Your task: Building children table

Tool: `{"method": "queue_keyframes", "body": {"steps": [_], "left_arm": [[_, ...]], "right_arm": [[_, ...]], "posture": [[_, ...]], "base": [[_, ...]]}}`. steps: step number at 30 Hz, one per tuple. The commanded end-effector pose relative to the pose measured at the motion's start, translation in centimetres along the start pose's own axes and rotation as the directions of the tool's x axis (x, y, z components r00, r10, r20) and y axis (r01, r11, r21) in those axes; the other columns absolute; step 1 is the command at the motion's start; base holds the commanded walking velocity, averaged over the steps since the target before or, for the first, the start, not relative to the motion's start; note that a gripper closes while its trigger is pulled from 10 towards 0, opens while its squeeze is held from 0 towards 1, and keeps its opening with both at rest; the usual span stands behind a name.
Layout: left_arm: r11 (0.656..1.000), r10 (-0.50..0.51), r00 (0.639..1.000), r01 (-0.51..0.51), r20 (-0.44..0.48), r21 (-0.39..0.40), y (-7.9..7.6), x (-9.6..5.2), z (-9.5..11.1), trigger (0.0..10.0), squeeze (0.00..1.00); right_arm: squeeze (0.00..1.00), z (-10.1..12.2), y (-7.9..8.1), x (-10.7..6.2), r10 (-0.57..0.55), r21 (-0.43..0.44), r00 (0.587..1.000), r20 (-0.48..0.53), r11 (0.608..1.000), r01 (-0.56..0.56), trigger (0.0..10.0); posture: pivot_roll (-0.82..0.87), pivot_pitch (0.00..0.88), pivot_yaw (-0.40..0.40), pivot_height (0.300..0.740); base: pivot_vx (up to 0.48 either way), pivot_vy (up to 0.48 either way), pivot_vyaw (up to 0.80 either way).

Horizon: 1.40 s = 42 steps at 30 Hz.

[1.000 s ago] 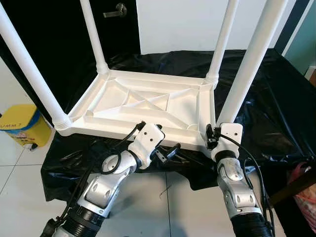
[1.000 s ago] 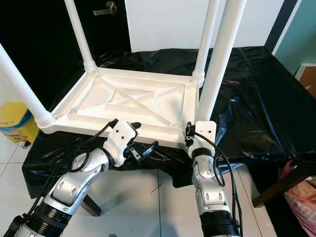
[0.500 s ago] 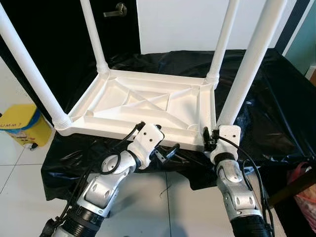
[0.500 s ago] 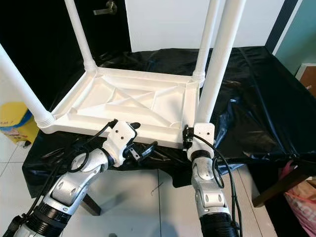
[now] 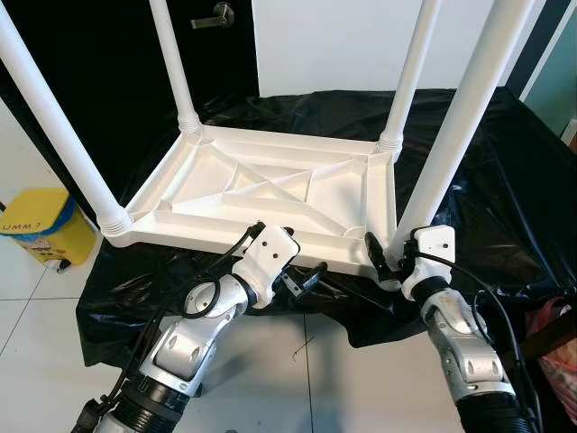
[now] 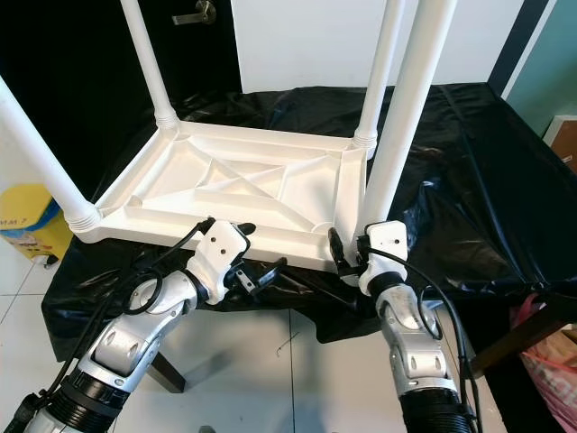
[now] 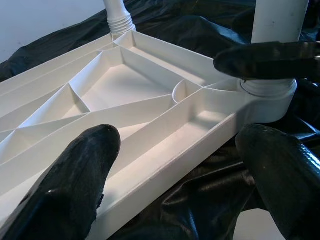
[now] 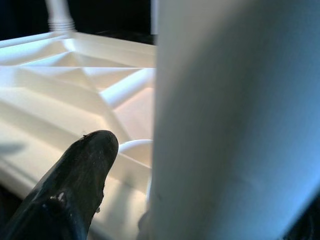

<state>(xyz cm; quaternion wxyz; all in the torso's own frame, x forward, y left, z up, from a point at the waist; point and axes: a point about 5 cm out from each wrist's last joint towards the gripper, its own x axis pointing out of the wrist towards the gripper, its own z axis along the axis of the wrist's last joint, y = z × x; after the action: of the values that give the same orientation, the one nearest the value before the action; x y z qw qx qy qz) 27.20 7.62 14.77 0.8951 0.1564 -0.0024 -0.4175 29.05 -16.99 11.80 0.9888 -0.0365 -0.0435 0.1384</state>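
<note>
The table (image 5: 266, 189) is lying flat across the black sheet (image 5: 306, 108), so it should stay in place when my right gripper turns the leg at its base.
The white children's table (image 5: 270, 180) lies upside down on a black sheet, with its legs pointing up. My right gripper (image 5: 395, 253) is at the base of the near right leg (image 5: 451, 135), open. One black finger (image 8: 80, 185) stands beside the leg with a small gap, and the leg hides the other. My left gripper (image 5: 305, 278) is open just in front of the table's near edge, level with its rim (image 7: 165, 165). It holds nothing. The left wrist view looks along the ribbed underside to that leg's collar (image 7: 267, 92).
The black sheet (image 5: 487, 180) covers a low support and hangs to the tiled floor. A yellow bin (image 5: 45, 230) stands at the left. At the far right are a dark wooden piece (image 5: 550, 329) and a pink bag (image 5: 561, 356). A dark door with a handle (image 5: 215, 13) is behind.
My right wrist has swung to the right around the base of the near right leg. The left arm and the table have stayed put.
</note>
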Motion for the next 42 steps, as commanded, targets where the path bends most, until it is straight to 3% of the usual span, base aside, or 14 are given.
{"method": "queue_keyframes", "body": {"steps": [1,15,16,18,19,21,22,24,25,33,34,35,42], "left_arm": [[1.0,-0.014,1.0,0.014,0.0,0.024,0.2,0.0,0.2,10.0,0.0],[0.999,-0.041,0.999,0.041,-0.011,0.031,-0.2,0.0,0.0,10.0,0.0],[0.999,-0.043,0.999,0.043,-0.011,0.032,-0.3,0.0,0.0,10.0,0.0],[0.999,-0.043,0.999,0.043,-0.011,0.032,-0.3,0.0,0.0,10.0,0.0],[0.998,-0.045,0.999,0.045,-0.012,0.032,-0.3,0.0,0.0,10.0,0.0],[0.998,-0.045,0.999,0.045,-0.012,0.032,-0.3,0.0,0.0,10.0,0.0],[0.998,-0.046,0.999,0.047,-0.013,0.032,-0.4,0.0,0.0,10.0,0.0],[0.998,-0.046,0.999,0.047,-0.013,0.032,-0.4,0.0,0.0,10.0,0.0],[0.998,-0.05,0.999,0.05,-0.016,0.032,-0.4,-0.1,-0.1,10.0,0.0],[0.998,-0.058,0.998,0.058,-0.023,0.033,-0.5,-0.2,-0.2,10.0,0.0],[0.998,-0.059,0.998,0.059,-0.024,0.033,-0.5,-0.2,-0.2,10.0,0.0],[0.998,-0.06,0.998,0.061,-0.025,0.034,-0.5,-0.2,-0.2,10.0,0.0],[0.998,-0.059,0.998,0.06,-0.026,0.032,-0.6,-0.2,-0.2,10.0,0.0]], "right_arm": [[0.0,0.1,-0.1,0.3,0.069,-0.003,0.998,0.007,0.998,-0.069,10.0],[0.0,0.2,-0.3,1.7,0.307,-0.072,0.951,-0.033,0.948,-0.309,10.0],[0.0,0.0,-0.5,1.8,0.32,-0.074,0.947,-0.042,0.944,-0.322,9.0],[0.0,0.0,-0.5,1.8,0.32,-0.074,0.947,-0.042,0.944,-0.322,9.0],[0.0,-0.1,-0.6,1.8,0.328,-0.074,0.943,-0.05,0.941,-0.331,7.4],[0.0,-0.1,-0.6,1.8,0.328,-0.074,0.943,-0.05,0.941,-0.331,7.4],[0.0,-0.3,-0.8,1.8,0.334,-0.072,0.941,-0.054,0.939,-0.337,3.9],[0.0,-0.3,-0.8,1.8,0.334,-0.072,0.941,-0.054,0.939,-0.337,3.9],[0.0,-0.5,-0.9,1.7,0.334,-0.068,0.941,-0.062,0.939,-0.338,0.0],[0.0,-1.3,-1.2,1.2,0.311,-0.053,0.946,-0.088,0.947,-0.316,0.0],[0.0,-1.4,-1.2,1.2,0.307,-0.049,0.947,-0.09,0.949,-0.313,9.2],[0.0,-1.5,-1.3,1.1,0.288,-0.046,0.954,-0.09,0.955,-0.292,10.0],[0.0,-1.8,-1.2,1.2,0.172,-0.045,0.98,-0.099,0.983,-0.177,10.0]], "posture": [[0.01,0.0,0.001,0.74],[0.01,0.0,0.003,0.74],[0.01,0.0,0.003,0.74],[0.01,0.0,0.003,0.74],[0.02,0.0,0.002,0.74],[0.02,0.0,0.002,0.74],[0.02,0.0,0.003,0.74],[0.02,0.0,0.003,0.74],[0.02,0.0,0.006,0.74],[0.01,0.0,0.015,0.74],[0.01,0.0,0.015,0.74],[0.01,0.0,0.015,0.74],[0.01,0.0,0.013,0.74]], "base": [[0.0,0.0,0.0],[0.0,0.0,0.0],[0.0,0.0,0.0],[0.0,0.0,0.0],[0.0,0.0,0.0],[0.0,0.0,0.0],[0.0,0.0,0.0],[0.0,0.0,0.0],[0.0,0.0,0.0],[0.0,0.0,0.0],[0.0,0.0,0.0],[0.0,0.0,0.0],[0.0,0.0,0.0]]}}
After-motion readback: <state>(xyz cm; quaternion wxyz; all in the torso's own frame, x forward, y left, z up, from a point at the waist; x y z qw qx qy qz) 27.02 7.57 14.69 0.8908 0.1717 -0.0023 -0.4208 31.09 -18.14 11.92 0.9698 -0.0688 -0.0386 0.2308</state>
